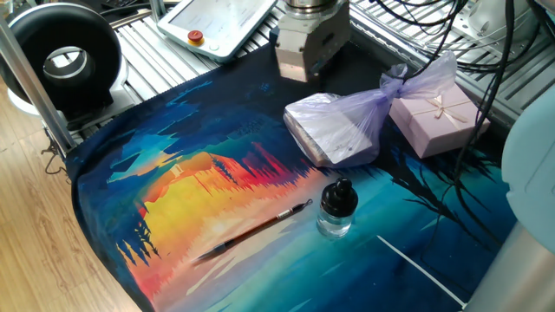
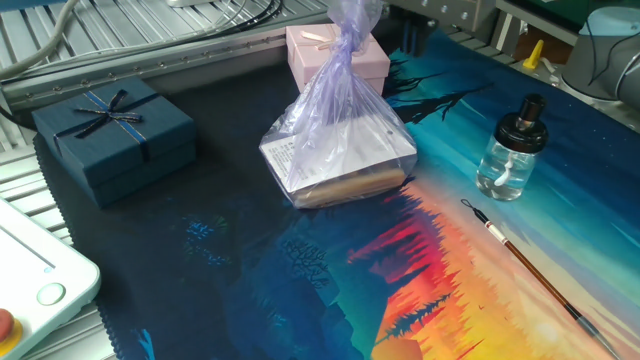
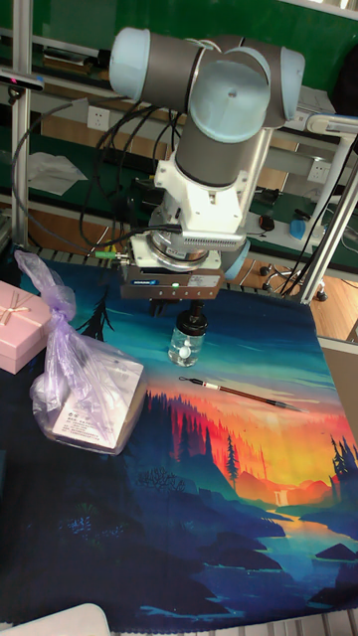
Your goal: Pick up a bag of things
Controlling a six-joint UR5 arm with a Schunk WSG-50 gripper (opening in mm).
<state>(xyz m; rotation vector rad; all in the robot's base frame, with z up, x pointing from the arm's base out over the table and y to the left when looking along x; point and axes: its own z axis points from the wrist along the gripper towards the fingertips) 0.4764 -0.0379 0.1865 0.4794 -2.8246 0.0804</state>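
Note:
The thin plastic comes together into a knot, so the bag will hang in a cone shape and its whitish block will tip when the robot lifts the knot.
The bag of things is a thin pale-lilac plastic bag with a whitish block inside. It lies on the painted mat, and its knotted top leans against a pink box. It also shows in the other fixed view as the bag and in the tall view as the bag. My gripper hangs above the mat, apart from the bag and on its far side in the one fixed view. The fingers point down, are nearly closed and hold nothing. In the one fixed view only the gripper body shows.
A pink gift box touches the bag's knot. A navy gift box sits at the mat's edge. A glass bottle and a thin brush lie near the bag. A teach pendant rests on the slats.

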